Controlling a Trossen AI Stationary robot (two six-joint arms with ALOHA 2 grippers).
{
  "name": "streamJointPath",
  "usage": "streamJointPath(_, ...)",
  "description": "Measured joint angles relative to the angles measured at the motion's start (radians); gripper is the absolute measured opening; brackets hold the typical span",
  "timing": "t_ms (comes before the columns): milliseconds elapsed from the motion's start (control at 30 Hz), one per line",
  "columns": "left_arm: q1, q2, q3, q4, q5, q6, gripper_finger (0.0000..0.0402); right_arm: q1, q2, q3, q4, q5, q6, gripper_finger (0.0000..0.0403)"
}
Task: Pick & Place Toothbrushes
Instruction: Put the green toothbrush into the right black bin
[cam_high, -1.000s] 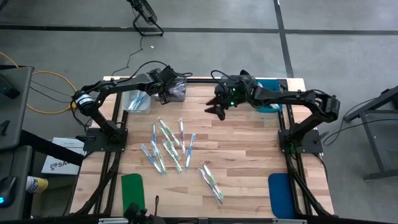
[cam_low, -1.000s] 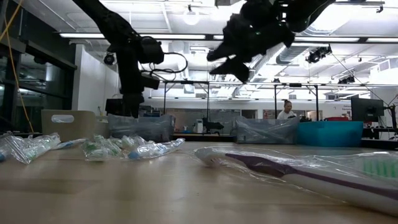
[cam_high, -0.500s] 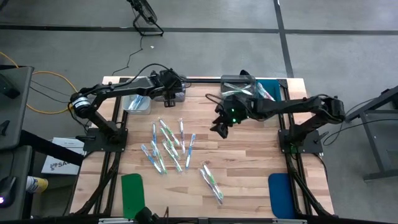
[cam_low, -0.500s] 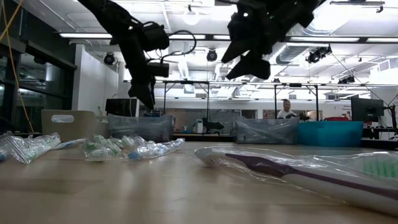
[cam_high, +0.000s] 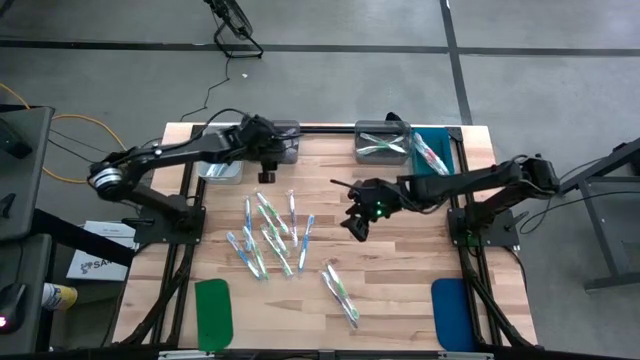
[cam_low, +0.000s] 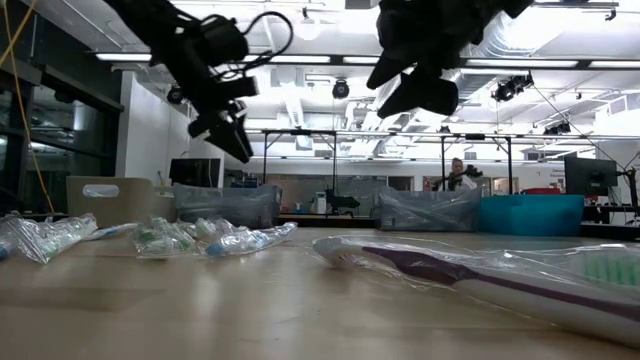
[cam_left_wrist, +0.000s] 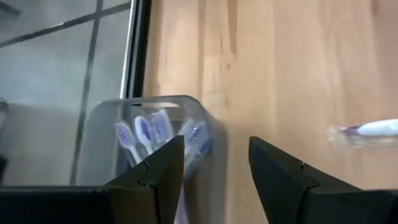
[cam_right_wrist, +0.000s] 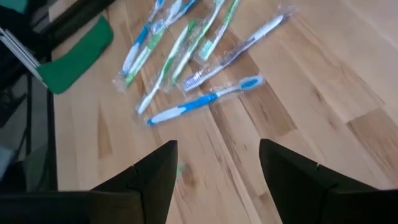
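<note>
The green toothbrush is closer to my left gripper and its bin (cam_high: 381, 144) is closer to my right gripper, so my left gripper should pick the toothbrush (cam_high: 272, 212) up and pass it over.
Several wrapped toothbrushes (cam_high: 270, 235) lie loose on the wooden table's middle, and two more (cam_high: 340, 290) lie nearer the front. In the right wrist view the pile (cam_right_wrist: 186, 50) shows with a blue one (cam_right_wrist: 205, 99) closest. My left gripper (cam_high: 267, 176) hangs open above the table, just in front of a clear bin (cam_left_wrist: 155, 134) that holds purple toothbrushes. My right gripper (cam_high: 358, 230) hangs open above bare wood to the right of the pile, slanting down. Neither has anything between its fingers.
Along the far edge stand a clear bin (cam_high: 383, 140) with green toothbrushes, a teal bin (cam_high: 435, 155) and another bin (cam_high: 220, 165) at the left. A green pad (cam_high: 212, 310) and a blue pad (cam_high: 450, 310) lie at the front edge. A person (cam_low: 458, 178) is in the room behind.
My right gripper has swung from the far bins toward the table's near edge, out over the middle, staying open. My left gripper has drawn back from the clear bin toward the near edge, risen a little and tipped from pointing down to a slant, still open.
</note>
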Motion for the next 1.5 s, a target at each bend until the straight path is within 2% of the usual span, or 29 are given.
streamJointPath(133, -0.015, -0.09, -0.081, -0.014, 0.014, -0.079, 0.0173, 0.002, 0.0, 0.0, -0.052, 0.024, -0.008, 0.022)
streamJointPath(267, -0.04, -0.179, -0.145, -0.037, 0.014, -0.16, 0.0173, -0.003, 0.0, 0.0, -0.131, 0.104, -0.004, 0.022)
streamJointPath(367, -0.071, -0.228, -0.17, -0.092, -0.029, -0.206, 0.0173, -0.002, 0.0, 0.0, -0.186, 0.152, 0.008, 0.022)
streamJointPath(533, -0.134, -0.27, -0.173, -0.152, -0.098, -0.249, 0.0173, 0.014, 0.0, 0.0, -0.207, 0.156, 0.029, 0.022)
streamJointPath(733, -0.198, -0.28, -0.173, -0.146, -0.109, -0.25, 0.0173, 0.08, 0.0, 0.0, -0.208, 0.161, 0.068, 0.022)
streamJointPath(933, -0.253, -0.28, -0.173, -0.167, -0.111, -0.212, 0.0173, 0.127, 0.0, 0.0, -0.208, 0.189, 0.103, 0.022)
streamJointPath(1133, -0.327, -0.279, -0.173, -0.264, -0.103, -0.146, 0.0173, 0.138, 0.0, 0.0, -0.21, 0.189, 0.089, 0.022)
streamJointPath(1333, -0.386, -0.275, -0.173, -0.304, -0.06, -0.027, 0.0173, 0.137, 0.0, 0.0, -0.21, 0.234, 0.018, 0.022)
streamJointPath(1500, -0.384, -0.224, -0.173, -0.277, 0.008, 0.078, 0.0173, 0.137, 0.0, 0.0, -0.21, 0.268, -0.009, 0.022)
